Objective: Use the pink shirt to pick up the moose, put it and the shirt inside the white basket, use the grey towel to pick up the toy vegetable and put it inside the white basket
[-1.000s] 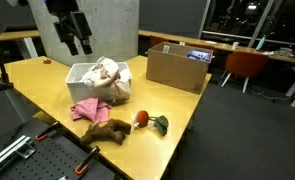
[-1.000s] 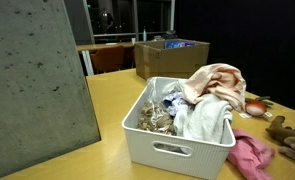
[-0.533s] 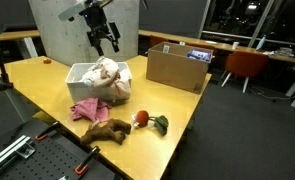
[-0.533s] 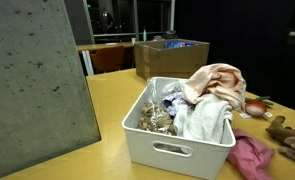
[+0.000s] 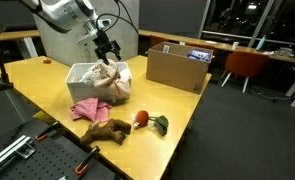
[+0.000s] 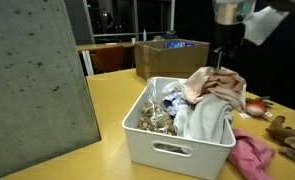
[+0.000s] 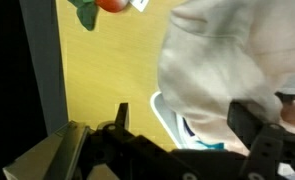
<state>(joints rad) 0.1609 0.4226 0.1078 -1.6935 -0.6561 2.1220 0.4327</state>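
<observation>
My gripper continues going down until it closes on the folds of the cloth's top. The beige cloth [image 6: 213, 87] is lying over the grey-white towel, and its bunched top [image 6: 218, 75] is under my open fingers.
The white basket [image 5: 84, 74] [image 6: 172, 145] stands on the yellow table, with a beige cloth [image 6: 219, 82] and a grey-white towel [image 6: 202, 120] draped over its rim. The pink shirt [image 5: 87, 108] [image 6: 249, 158] lies in front of it. The brown moose [image 5: 109, 129] [image 6: 287, 135] is beside the shirt. The red and green toy vegetable [image 5: 147, 120] [image 6: 255, 105] [image 7: 105, 5] lies near the table edge. My gripper [image 5: 109, 52] [image 6: 225, 55] [image 7: 187, 125] hangs open and empty just above the cloths in the basket [image 7: 167, 112].
A cardboard box [image 5: 177, 68] [image 6: 170, 55] stands at the far side of the table. A grey concrete pillar [image 6: 37, 80] rises beside the basket. Orange chairs [image 5: 245, 65] and desks stand beyond the table.
The arm has swung across from the front side of the table and come down over the basket. The gripper has entered the other exterior view. The objects on the table have not moved.
</observation>
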